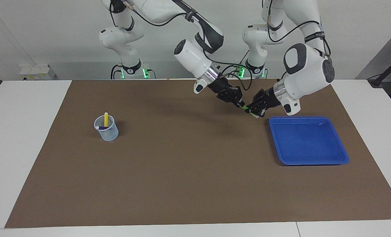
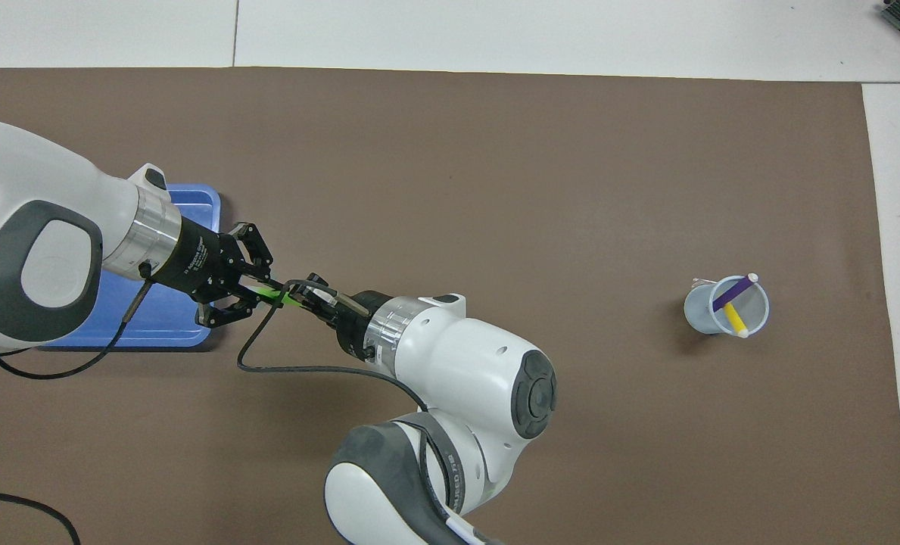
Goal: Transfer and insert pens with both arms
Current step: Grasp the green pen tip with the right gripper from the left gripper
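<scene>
Next, I open my left gripper and move it away before my right gripper takes the green pen (image 2: pixel 269 292) to the clear cup (image 2: pixel 726 306), because both my grippers are holding the pen far from the cup.
A bright green pen (image 1: pixel 245 107) (image 2: pixel 273 296) hangs in the air above the brown mat, beside the blue tray's corner nearest the robots. My left gripper (image 1: pixel 252 110) (image 2: pixel 259 291) is shut on one end of it. My right gripper (image 1: pixel 239 101) (image 2: pixel 298 296) is shut on the other end, so the two grippers face each other tip to tip. A clear cup (image 1: pixel 107 133) (image 2: pixel 698 312) stands toward the right arm's end of the table. A yellow pen (image 1: pixel 106 119) (image 2: pixel 736 319) and a purple pen (image 1: pixel 101 127) (image 2: pixel 734 291) stand in it.
A blue tray (image 1: pixel 308 141) (image 2: pixel 168 327) lies on the mat toward the left arm's end, just below my left wrist. A black cable (image 2: pixel 298 369) loops from the right wrist. The brown mat (image 1: pixel 188 171) covers most of the white table.
</scene>
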Controlling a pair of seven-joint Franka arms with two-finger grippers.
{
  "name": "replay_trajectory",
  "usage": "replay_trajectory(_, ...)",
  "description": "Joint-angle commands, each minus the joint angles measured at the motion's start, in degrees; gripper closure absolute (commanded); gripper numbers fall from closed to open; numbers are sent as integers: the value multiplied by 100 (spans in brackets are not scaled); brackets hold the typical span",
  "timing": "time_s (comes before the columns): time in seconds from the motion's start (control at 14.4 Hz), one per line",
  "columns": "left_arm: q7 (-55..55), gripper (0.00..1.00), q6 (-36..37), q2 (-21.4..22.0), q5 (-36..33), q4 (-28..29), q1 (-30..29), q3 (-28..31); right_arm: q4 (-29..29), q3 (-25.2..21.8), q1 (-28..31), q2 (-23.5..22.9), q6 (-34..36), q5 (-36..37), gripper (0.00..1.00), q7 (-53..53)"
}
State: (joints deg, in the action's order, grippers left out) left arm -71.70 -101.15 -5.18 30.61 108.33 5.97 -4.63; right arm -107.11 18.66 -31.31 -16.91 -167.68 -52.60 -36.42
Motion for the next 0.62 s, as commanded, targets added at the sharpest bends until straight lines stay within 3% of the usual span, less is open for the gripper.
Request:
replay_trajectory(0.0,-72,100,87,149,76,135,80,41,85,41,55,-75,-72,39,100,100)
replay_trajectory(0.28,-2,100,87,149,76,153,71,41,85,41,46,-75,-72,39,100,100)
replay_trajectory(0.35,68,96,87,149,76,153,71,41,85,41,46,-75,-72,39,100,100)
replay_trajectory(0.42,242,1,104,157,76,153,71,41,85,41,46,-75,-72,39,100,91)
replay_trajectory(0.55,516,0,201,175,76,153,71,41,68,41,55,-75,-46,48,100,135)
